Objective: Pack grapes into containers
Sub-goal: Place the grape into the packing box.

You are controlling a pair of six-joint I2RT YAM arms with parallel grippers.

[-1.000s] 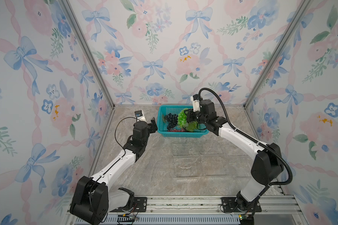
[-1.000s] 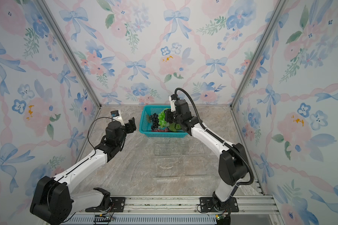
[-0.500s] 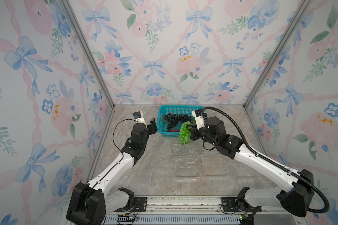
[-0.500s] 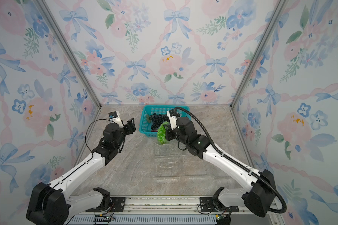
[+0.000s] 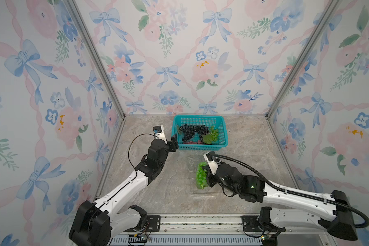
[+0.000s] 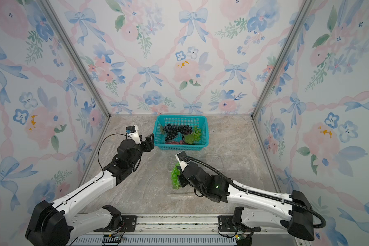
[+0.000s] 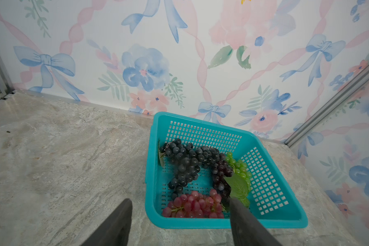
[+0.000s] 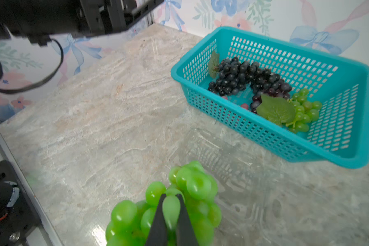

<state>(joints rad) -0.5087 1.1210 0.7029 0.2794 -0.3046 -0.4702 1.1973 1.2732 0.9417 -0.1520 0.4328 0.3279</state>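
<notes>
The green bunch [image 5: 201, 175] hangs low over the front clear container, so the robot's right gripper should keep lowering it until the bunch rests on the container's bottom [image 5: 201, 191].
My right gripper [image 8: 172, 194] is shut on one grape of a green grapes bunch [image 8: 197, 183], which hangs low over a clear container [image 8: 228, 153] on the table. In both top views that bunch [image 5: 200, 175] [image 6: 175, 175] sits in front of the teal basket [image 5: 200, 118]. The basket holds blue-black grapes [image 7: 183, 161], red grapes [image 7: 195, 204] and a smaller green bunch with a leaf [image 7: 240, 170]. My left gripper [image 7: 180, 201] is open and empty, just off the basket's near left corner [image 5: 173, 141].
The clear container [image 5: 193, 161] is hard to make out against the marbled tabletop [image 5: 158, 191]. Patterned walls close in the back and both sides. A metal rail [image 5: 200, 221] runs along the front edge by the arm bases.
My right arm pulled back from the basket toward the front, carrying the green bunch down over the clear container. The left gripper stayed by the basket's corner.
</notes>
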